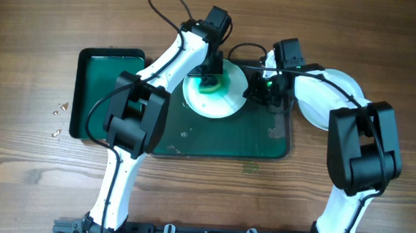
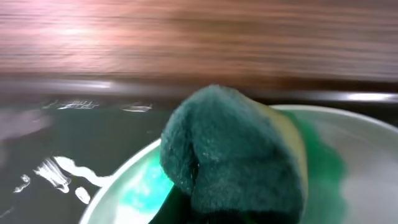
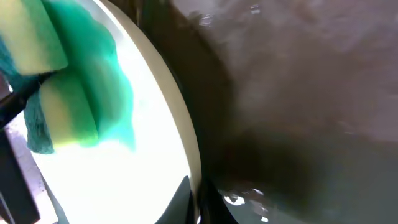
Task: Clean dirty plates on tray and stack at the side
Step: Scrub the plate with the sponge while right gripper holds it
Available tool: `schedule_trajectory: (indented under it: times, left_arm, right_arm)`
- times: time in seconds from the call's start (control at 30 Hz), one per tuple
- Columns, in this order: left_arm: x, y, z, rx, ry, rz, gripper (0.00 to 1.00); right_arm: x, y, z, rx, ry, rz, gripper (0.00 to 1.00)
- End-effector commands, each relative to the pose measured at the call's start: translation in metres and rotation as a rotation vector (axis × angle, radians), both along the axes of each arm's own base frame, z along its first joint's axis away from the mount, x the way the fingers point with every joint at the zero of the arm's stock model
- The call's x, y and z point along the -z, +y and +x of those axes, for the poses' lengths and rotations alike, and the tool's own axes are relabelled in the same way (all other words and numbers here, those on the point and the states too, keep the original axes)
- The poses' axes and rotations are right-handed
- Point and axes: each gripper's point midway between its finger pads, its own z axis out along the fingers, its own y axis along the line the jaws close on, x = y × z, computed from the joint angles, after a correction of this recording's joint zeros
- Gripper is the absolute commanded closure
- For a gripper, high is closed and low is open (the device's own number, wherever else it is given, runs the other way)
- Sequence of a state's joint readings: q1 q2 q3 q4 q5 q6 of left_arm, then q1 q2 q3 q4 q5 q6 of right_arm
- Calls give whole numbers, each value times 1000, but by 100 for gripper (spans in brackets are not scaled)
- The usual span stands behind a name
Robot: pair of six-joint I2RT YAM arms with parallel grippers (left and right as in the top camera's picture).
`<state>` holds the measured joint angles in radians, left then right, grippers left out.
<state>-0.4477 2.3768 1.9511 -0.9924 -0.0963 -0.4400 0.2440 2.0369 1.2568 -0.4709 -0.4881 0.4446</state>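
The green smear is also on the sponge's left, on the plate's side away from my right gripper, so next my left gripper wipes across away from the held rim.
A white plate with a green smear lies at the back of the large dark green tray. My left gripper is shut on a green and yellow sponge and presses it on the plate's centre. In the left wrist view the sponge covers the jaws above the plate. My right gripper is shut on the plate's right rim; its fingers pinch the rim of the plate. More white plates lie on the table right of the tray.
A smaller, deeper green tray stands against the large tray's left end. Small scraps lie on the wooden table to its left. Both arms cross over the tray's back half.
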Motion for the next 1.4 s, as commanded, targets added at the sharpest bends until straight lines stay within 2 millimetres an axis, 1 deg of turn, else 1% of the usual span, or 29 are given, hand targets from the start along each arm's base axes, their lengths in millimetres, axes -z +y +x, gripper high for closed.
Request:
schedule_trajectory:
  times: [0.0,0.03,0.07,0.13,0.17,0.2,0.27,0.3,0.33,0.37,0.43,0.53,0.57,0.6,0.63,0.7,0.73,0.77,0.83,0.9,1.0,1.07,1.1,1.17,1.23,1.27,1.3,1.33,1.37]
  left_arm:
    - [15,71,-4,-144,0,298,96]
    - [17,67,-10,-123,32,277,96]
    - [20,58,-18,-65,87,229,96]
    - [26,27,-41,117,219,57,96]
    - [25,7,-56,233,287,-67,96]
    - [20,-14,-72,351,344,-200,96]
    - [7,-41,-94,517,399,-403,96]
    - [1,-49,-100,573,407,-473,96]
    - [-5,-57,-104,616,406,-533,96]
    - [-6,-60,-104,628,400,-556,96]
    - [-5,-63,-97,636,365,-559,96]
    - [-2,-67,-81,617,301,-548,96]
    - [1,-65,-72,584,277,-519,96]
    - [7,-59,-60,524,247,-452,96]
    - [14,-47,-48,447,221,-364,96]
    - [23,-7,-23,237,147,-113,96]
    - [22,17,-12,135,97,22,96]
    - [17,42,-5,30,48,152,96]
    - [9,62,-4,-75,17,247,96]
    - [4,72,-9,-138,15,299,96]
    - [4,76,-17,-166,36,317,96]
    - [4,74,-21,-158,54,309,96]
    - [6,67,-24,-120,78,281,96]
    - [13,37,-35,45,162,143,96]
    - [14,-7,-55,277,257,-98,96]
    - [10,-28,-66,386,291,-228,96]
    - [-1,-53,-80,506,321,-399,96]
    - [-12,-71,-90,589,331,-531,96]
    - [-21,-83,-96,635,329,-629,96]
  right_arm:
    - [10,-4,-8,-15,33,-6,96]
    - [10,-4,-7,-15,33,-6,96]
    - [10,-4,-7,-15,33,-6,95]
    - [10,-4,-8,-15,33,-6,96]
    - [10,-4,-7,-14,33,-6,96]
    - [10,-4,-7,-15,33,-6,96]
    - [10,-3,-7,-15,33,-3,96]
    - [10,-3,-7,-15,33,-3,96]
    - [10,-3,-7,-15,33,-3,96]
    - [10,-3,-7,-15,33,-3,96]
    - [10,-3,-7,-15,33,-3,96]
    - [10,-3,-7,-15,33,-3,96]
    - [10,-3,-7,-15,33,-3,96]
    - [10,-3,-7,-15,33,-3,96]
    - [10,-3,-7,-15,33,-3,96]
    - [10,-3,-7,-15,33,-3,96]
    - [10,-3,-7,-16,33,-3,96]
    - [10,-3,-7,-16,32,-4,96]
    - [10,-3,-7,-17,32,-4,96]
    - [10,-3,-7,-17,31,-3,96]
    - [9,-3,-7,-17,30,-3,96]
    - [9,-3,-7,-17,29,-3,96]
    - [9,-3,-7,-17,29,-3,96]
    - [9,-3,-7,-17,29,-3,96]
    - [9,-3,-7,-17,29,-2,96]
    - [9,-3,-7,-17,29,-2,96]
    - [9,-3,-7,-17,29,-2,96]
    - [9,-3,-7,-17,29,-2,96]
    - [9,-3,-7,-17,29,-2,96]
